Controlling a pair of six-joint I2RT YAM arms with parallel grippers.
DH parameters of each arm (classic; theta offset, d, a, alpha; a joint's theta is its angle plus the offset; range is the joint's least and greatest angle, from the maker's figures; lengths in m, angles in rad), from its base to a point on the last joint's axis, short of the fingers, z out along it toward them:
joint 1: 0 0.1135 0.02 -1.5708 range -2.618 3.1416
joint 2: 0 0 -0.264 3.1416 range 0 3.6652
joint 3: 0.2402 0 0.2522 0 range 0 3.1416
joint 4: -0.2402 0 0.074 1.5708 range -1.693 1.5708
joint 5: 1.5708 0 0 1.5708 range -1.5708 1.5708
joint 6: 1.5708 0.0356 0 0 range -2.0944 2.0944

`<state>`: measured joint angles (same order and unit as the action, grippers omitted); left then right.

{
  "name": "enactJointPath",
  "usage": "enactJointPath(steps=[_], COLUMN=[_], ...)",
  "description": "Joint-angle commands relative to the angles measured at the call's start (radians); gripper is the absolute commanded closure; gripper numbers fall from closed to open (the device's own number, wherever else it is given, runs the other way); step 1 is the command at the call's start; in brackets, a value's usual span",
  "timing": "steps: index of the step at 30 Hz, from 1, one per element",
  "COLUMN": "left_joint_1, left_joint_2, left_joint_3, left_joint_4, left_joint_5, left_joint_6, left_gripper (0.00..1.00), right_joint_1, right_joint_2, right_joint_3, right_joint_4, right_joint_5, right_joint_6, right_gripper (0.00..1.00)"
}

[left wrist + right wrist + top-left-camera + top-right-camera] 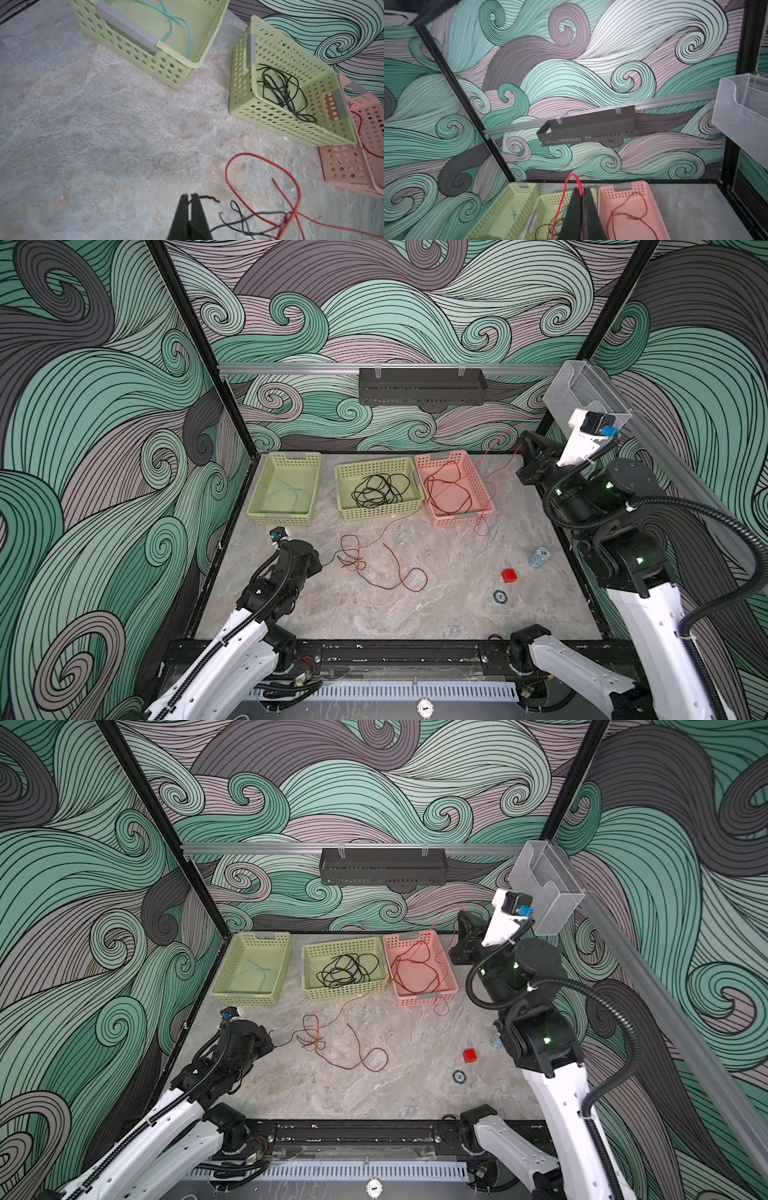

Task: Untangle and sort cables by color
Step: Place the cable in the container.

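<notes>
The red cable in my right gripper trails across to the tangle. Next, I raise the cable higher and swing back over the pink basket before I let go.
A red cable lies looped on the table, tangled with a short black cable at its left end. My left gripper is low on the table, shut on that black cable's frayed end; its fingertips pinch it. My right gripper is raised at the back right, shut on a loop of red cable that hangs down to the pink basket. More red cable lies inside. Black cables fill the middle green basket. A teal cable lies in the left green basket.
A red cube, a stack of poker chips and a single chip sit at the right of the table. A black tray hangs on the back rail. A clear bin is close behind my right wrist.
</notes>
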<state>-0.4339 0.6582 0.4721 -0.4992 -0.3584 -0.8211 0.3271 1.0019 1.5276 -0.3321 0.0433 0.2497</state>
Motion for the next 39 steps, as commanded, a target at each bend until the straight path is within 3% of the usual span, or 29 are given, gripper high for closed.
enactJointPath(steps=[1, 10, 20, 39], left_joint_1=[0.006, 0.007, 0.009, 0.007], left_joint_2=[0.016, 0.086, 0.170, 0.080], left_joint_3=[-0.018, -0.137, -0.161, -0.144], left_joint_4=[0.050, 0.169, 0.232, 0.194], left_joint_5=[0.017, 0.029, 0.051, 0.128], left_joint_6=[-0.030, -0.098, -0.117, -0.112], left_gripper=[1.00, 1.00, 1.00, 1.00], right_joint_1=[-0.001, -0.002, -0.006, -0.129], right_joint_2=[0.071, 0.264, 0.527, 0.613], right_joint_3=[0.121, 0.517, 0.997, 0.811], right_joint_4=[0.030, 0.041, -0.111, -0.133], right_joint_5=[-0.055, -0.055, -0.054, -0.043], right_joint_6=[0.030, 0.060, 0.065, 0.076], right_gripper=[1.00, 1.00, 1.00, 1.00])
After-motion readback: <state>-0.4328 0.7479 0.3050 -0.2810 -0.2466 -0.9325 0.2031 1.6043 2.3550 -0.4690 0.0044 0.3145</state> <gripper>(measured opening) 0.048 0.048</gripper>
